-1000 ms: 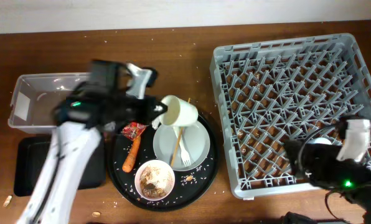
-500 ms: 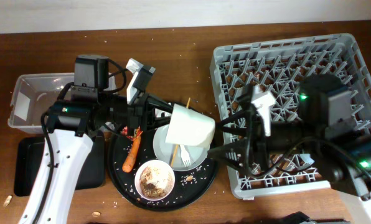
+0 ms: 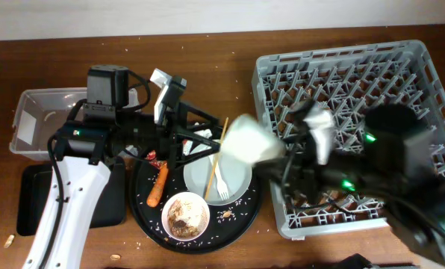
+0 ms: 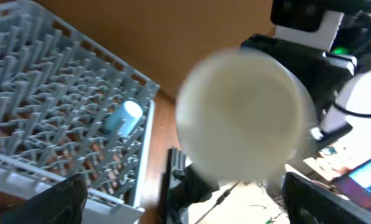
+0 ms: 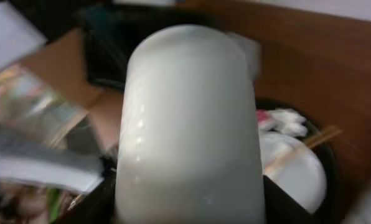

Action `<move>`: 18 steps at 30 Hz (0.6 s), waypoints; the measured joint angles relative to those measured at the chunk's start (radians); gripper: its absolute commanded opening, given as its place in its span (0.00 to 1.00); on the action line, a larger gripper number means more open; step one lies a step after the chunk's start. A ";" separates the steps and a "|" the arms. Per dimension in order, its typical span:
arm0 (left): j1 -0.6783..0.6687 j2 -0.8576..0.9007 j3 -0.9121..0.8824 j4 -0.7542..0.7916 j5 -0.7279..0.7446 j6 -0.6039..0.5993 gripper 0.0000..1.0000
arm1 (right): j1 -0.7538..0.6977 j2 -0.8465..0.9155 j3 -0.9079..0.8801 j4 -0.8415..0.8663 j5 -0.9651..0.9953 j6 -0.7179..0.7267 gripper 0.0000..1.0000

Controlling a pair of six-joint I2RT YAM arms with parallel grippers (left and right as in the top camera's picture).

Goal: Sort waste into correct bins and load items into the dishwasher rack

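My right gripper should take the white cup (image 3: 249,140) into the dishwasher rack (image 3: 349,82), because the rack is on my right gripper's side, and my right gripper already holds the cup.
The pale white cup (image 3: 252,140) hangs blurred between the round tray and the dishwasher rack (image 3: 342,90). My right gripper (image 3: 281,158) is shut on it, and in the right wrist view the cup (image 5: 192,124) fills the space between the fingers. My left gripper (image 3: 198,138) stands open just left of the cup, apart from it. From the left wrist the cup's base (image 4: 241,118) shows beyond the open gripper (image 4: 185,208). A light blue cup (image 4: 123,116) lies in the rack (image 4: 48,81). Plate (image 3: 234,179), fork (image 3: 222,185) and wooden stick (image 3: 217,155) remain on the tray.
The round black tray (image 3: 245,217) also carries the carrot stick (image 3: 159,184), the red wrapper (image 3: 157,155) and a bowl of scraps (image 3: 185,215). White tissue (image 5: 285,118) lies by the plate. The clear tub (image 3: 39,119) and the black rectangular tray (image 3: 36,198) sit at the left.
My left gripper has opened and let go of the pale cup. My right gripper has closed on the cup and moved it right, towards the rack.
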 measured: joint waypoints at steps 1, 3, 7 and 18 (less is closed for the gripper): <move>0.000 0.000 0.000 -0.002 -0.016 0.000 1.00 | -0.051 -0.019 0.004 -0.055 0.052 0.023 0.53; -0.001 0.000 0.000 -0.003 -0.059 0.001 1.00 | -0.234 -0.055 0.002 -0.233 0.247 0.098 0.54; -0.001 0.000 0.000 -0.040 -0.169 0.001 1.00 | -0.504 0.023 0.003 -0.554 0.472 0.206 0.54; -0.001 0.000 0.000 -0.092 -0.330 0.001 1.00 | -0.526 0.328 -0.260 -0.378 0.525 0.175 0.84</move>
